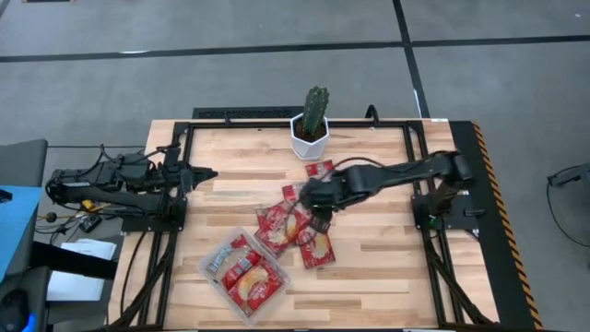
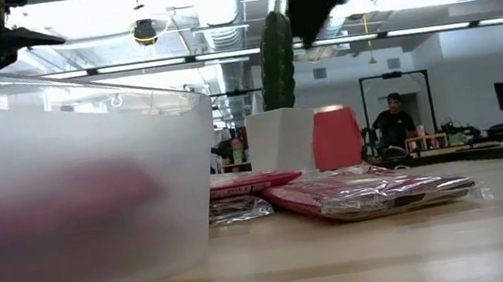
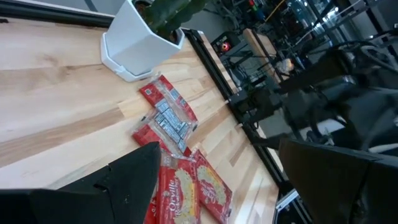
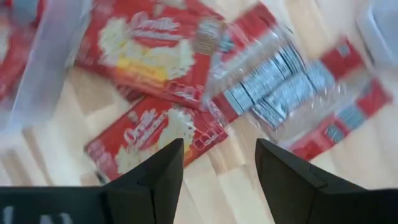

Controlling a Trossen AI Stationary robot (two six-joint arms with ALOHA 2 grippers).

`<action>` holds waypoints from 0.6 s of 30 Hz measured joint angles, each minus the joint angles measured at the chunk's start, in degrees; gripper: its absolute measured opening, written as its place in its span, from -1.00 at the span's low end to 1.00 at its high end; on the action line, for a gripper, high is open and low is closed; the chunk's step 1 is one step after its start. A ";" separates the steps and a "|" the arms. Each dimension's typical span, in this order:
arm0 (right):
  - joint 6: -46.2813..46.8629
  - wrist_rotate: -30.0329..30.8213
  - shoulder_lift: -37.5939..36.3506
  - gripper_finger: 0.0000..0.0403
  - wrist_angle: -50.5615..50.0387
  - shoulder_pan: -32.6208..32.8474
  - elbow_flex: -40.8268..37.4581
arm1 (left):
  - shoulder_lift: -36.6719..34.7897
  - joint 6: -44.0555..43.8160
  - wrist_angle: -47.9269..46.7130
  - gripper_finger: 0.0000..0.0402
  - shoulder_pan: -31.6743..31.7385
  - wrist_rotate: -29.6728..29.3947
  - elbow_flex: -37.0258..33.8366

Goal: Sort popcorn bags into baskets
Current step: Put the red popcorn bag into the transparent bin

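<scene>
The popcorn bag [image 1: 279, 232] next to the clear basket is lying on top of its neighbours. My right gripper keeps going down toward that bag's exposed corner [image 4: 198, 99] until the fingers close.
Several red popcorn bags [image 1: 288, 226] lie in a loose overlapping pile at mid-table, and one more bag [image 1: 320, 170] lies next to the white cactus pot. The clear basket [image 1: 214, 278] stands near the front edge with a few bags [image 1: 249, 277] inside. My right gripper [image 4: 219, 167] hovers open above the pile [image 4: 155, 56], pointing steeply down, with nothing between its fingers. It also shows in the high view as my right gripper [image 1: 313, 208]. My left gripper [image 1: 201, 175] waits open at the table's left side, raised and nearly level.
A white hexagonal pot [image 1: 311, 140] with a cactus stands at the far middle of the table. A black frame [image 1: 277, 123] runs along the table's far and side edges. Bare wood lies to the right of the pile and at the near right.
</scene>
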 joint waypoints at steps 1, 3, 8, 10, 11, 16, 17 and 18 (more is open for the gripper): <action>2.72 0.34 -2.14 0.11 4.01 0.17 -4.51 | 0.00 0.37 0.00 0.57 0.00 0.02 0.00; 7.59 0.06 -5.35 0.12 12.67 0.00 -13.03 | 0.00 0.67 -0.02 0.57 0.00 0.22 0.00; 10.26 -3.94 -6.72 0.13 32.66 -2.94 -25.65 | 0.00 0.70 -0.02 0.57 0.00 0.20 0.00; 9.97 -5.92 -5.10 0.13 37.56 -4.60 -27.10 | 0.00 0.64 -0.02 0.57 0.00 0.18 0.00; 9.36 -6.67 -3.91 0.13 38.83 -5.39 -27.12 | 0.00 0.64 -0.02 0.57 0.00 0.18 0.00; 5.15 -12.84 1.39 0.13 41.40 -8.36 -25.69 | 0.01 0.57 -0.64 0.57 0.00 0.14 0.00; 4.35 -14.02 2.70 0.13 40.74 -8.71 -25.05 | 0.02 0.40 -0.64 0.57 0.02 0.13 0.00; 3.81 -15.04 4.02 0.13 40.56 -8.94 -24.62 | 0.02 0.34 -0.73 0.57 0.00 0.14 0.00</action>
